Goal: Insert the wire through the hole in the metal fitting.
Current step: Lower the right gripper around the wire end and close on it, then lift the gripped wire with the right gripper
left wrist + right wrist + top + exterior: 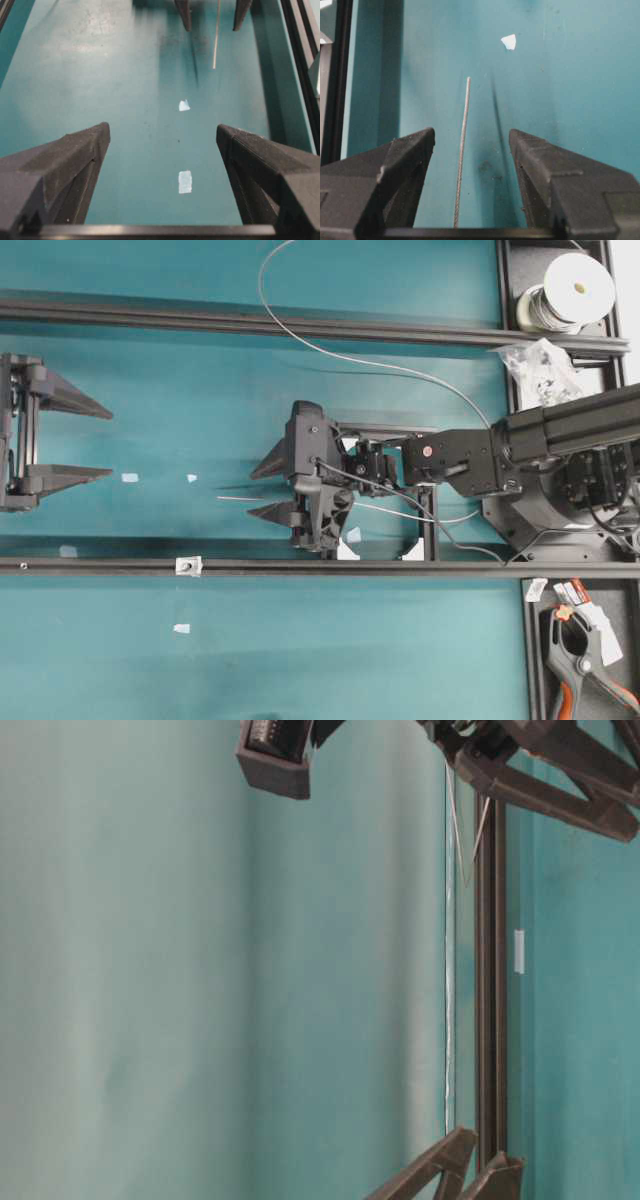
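Note:
The loose end of the thin silvery wire [462,150] hovers clear of its shadow [497,110], so I expect the loose end to keep sticking straight out past the robot's right gripper when the robot carries the wire.
The thin silvery wire [240,499] runs from the spool, under my right arm, and its free end sticks out leftward past my right gripper [252,492]. In the right wrist view the wire [462,150] lies between the open fingers, nearer the left one and touching neither; my right gripper [471,137] is open. The small silver metal fitting [187,565] sits on the near black rail, left of and below the wire tip. My left gripper [110,444] is open and empty at the far left; it also shows in the left wrist view [163,132], which sees the wire end [216,42] far ahead.
Two black rails [250,325] [400,566] cross the teal table. White tape scraps [130,478] [181,628] lie on it. A wire spool [575,288], a plastic bag [540,370] and an orange-black clamp [580,660] sit at the right edge.

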### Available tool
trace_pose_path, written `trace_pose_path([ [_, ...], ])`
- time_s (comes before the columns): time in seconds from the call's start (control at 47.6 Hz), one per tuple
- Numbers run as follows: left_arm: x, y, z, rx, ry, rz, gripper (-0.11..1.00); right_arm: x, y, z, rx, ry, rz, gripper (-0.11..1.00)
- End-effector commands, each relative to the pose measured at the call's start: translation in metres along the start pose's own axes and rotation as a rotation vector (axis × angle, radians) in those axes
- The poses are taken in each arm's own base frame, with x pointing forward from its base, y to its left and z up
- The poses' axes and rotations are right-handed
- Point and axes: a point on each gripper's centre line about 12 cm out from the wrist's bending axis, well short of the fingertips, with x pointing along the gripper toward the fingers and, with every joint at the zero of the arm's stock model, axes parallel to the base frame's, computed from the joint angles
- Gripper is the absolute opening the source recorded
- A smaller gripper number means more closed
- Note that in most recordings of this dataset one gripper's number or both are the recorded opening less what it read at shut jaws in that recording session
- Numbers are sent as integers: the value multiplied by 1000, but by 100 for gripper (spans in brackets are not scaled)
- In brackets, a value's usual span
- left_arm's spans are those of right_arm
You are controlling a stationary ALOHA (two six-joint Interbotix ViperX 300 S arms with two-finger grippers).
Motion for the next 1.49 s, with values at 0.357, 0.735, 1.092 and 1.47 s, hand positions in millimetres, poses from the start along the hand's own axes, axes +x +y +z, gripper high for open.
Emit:
trace_pose_path([
  [0.357,1,0,8,0,-26,-1,83,-1,4,9,1,-32,12,64],
  [0.735,1,0,7,1,-23,-1,82,-1,4,10,1,-49,16,2],
  [1.092,1,0,7,0,-25,0,82,-2,3,7,1,-50,16,-1],
  [1.47,1,0,7,0,-23,0,82,-4,3,7,-3,-102,33,-1],
])
